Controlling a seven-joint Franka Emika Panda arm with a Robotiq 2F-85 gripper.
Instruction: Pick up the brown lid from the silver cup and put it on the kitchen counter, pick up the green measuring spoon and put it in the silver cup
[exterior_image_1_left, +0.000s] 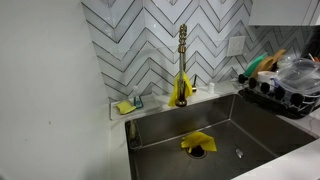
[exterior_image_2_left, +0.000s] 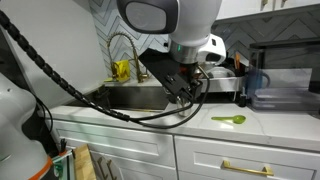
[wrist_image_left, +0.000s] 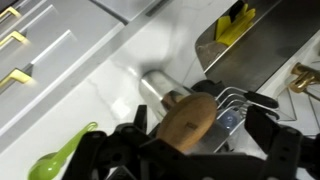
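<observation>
The brown lid's broad top (wrist_image_left: 188, 121) is facing my gripper. I should move back, tilt my gripper level and grab the lid by its thin edge (wrist_image_left: 174, 148).
In the wrist view the brown lid (wrist_image_left: 190, 120) lies between my gripper's (wrist_image_left: 200, 135) two wide-spread fingers, and neither finger visibly touches it. The silver cup (wrist_image_left: 152, 85) shows just beyond the lid, and the lid seems to rest on its top. The green measuring spoon (wrist_image_left: 60, 155) lies on the pale kitchen counter (wrist_image_left: 110, 60) to the lower left. In an exterior view the gripper (exterior_image_2_left: 187, 90) hangs low over the kitchen counter (exterior_image_2_left: 270, 125), with the green measuring spoon (exterior_image_2_left: 228, 119) to its right. The silver cup shows below the gripper there.
The steel sink (exterior_image_2_left: 130, 97) with a gold faucet (exterior_image_2_left: 122, 50) lies left of the gripper. The dish rack's wires are beside the cup. A black appliance (exterior_image_2_left: 275, 75) stands behind the spoon. A dish rack (exterior_image_1_left: 285, 90) is right of the sink (exterior_image_1_left: 200, 130). White drawers (wrist_image_left: 40, 50) are under the counter.
</observation>
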